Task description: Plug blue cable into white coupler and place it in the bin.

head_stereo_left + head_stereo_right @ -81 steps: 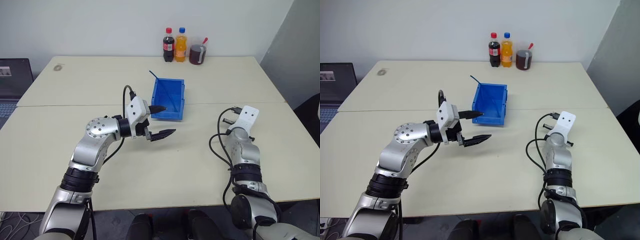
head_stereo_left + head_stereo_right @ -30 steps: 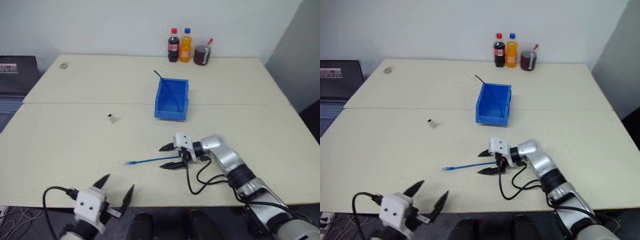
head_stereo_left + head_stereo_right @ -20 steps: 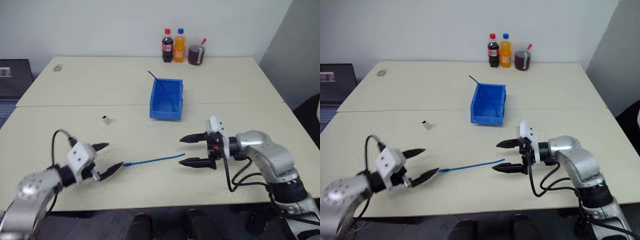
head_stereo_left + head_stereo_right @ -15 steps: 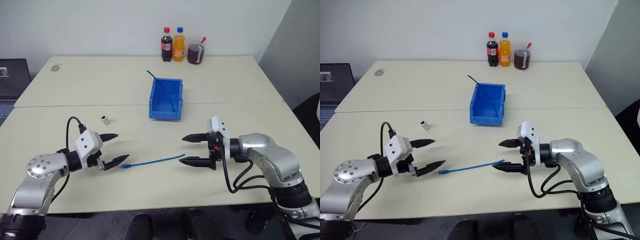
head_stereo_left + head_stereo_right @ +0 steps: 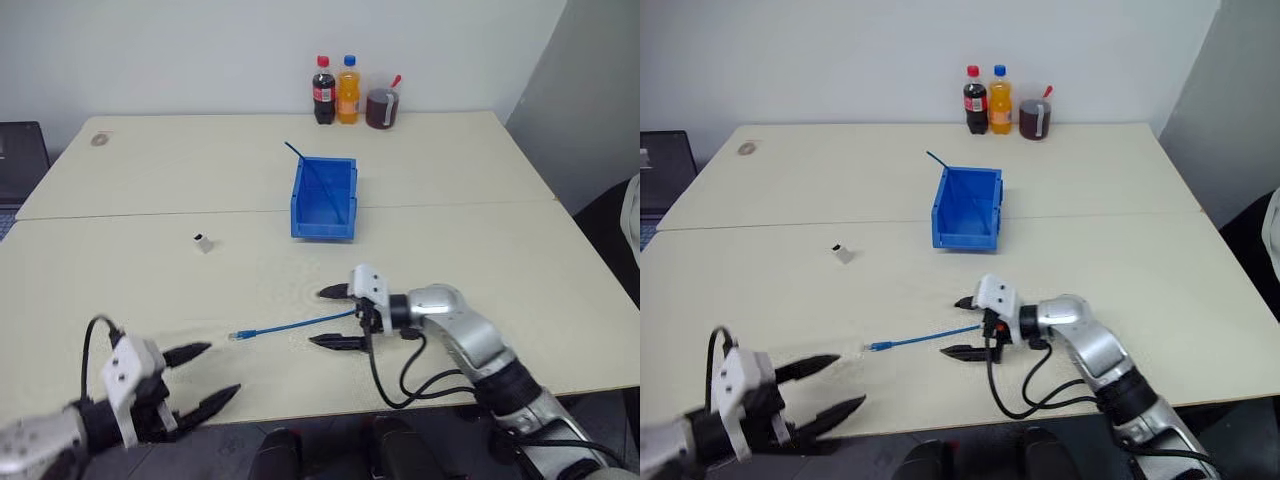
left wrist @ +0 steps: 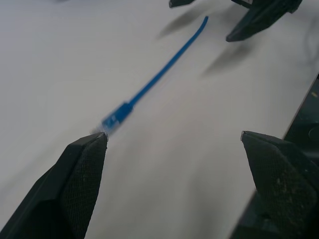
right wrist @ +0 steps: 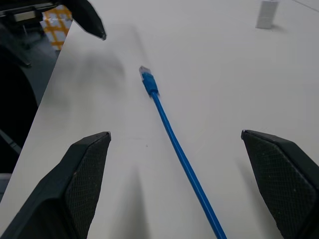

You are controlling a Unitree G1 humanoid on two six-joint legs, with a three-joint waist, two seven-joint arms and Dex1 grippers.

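Observation:
The robot's right gripper is astride the blue cable's tail (image 5: 350,314), far from the cable's plug, so it should move away while the left gripper grabs the plug (image 5: 241,335).
The blue cable (image 5: 295,324) lies flat on the table in front of me, its clear-blue plug (image 5: 236,336) pointing left. My right gripper (image 5: 320,317) is open and level with the table, one finger on each side of the cable's right end, touching nothing. My left gripper (image 5: 222,368) is open and empty near the table's front edge, a short way from the plug. The white coupler (image 5: 203,241) stands alone farther back on the left. The bin (image 5: 320,228) sits behind the cable at mid-table. In the right wrist view the cable (image 7: 174,139) runs between my fingers toward the plug.
A darker blue cable (image 5: 300,160) sticks out of the bin's back left corner. Two bottles (image 5: 335,90) and a dark cup (image 5: 380,107) stand at the far table edge. A laptop (image 5: 18,160) sits off the table's left side.
My left gripper has drawn back from the plug toward the table's front edge. My right gripper has moved left, so its open fingers now straddle the cable's end. The cable has stayed put.

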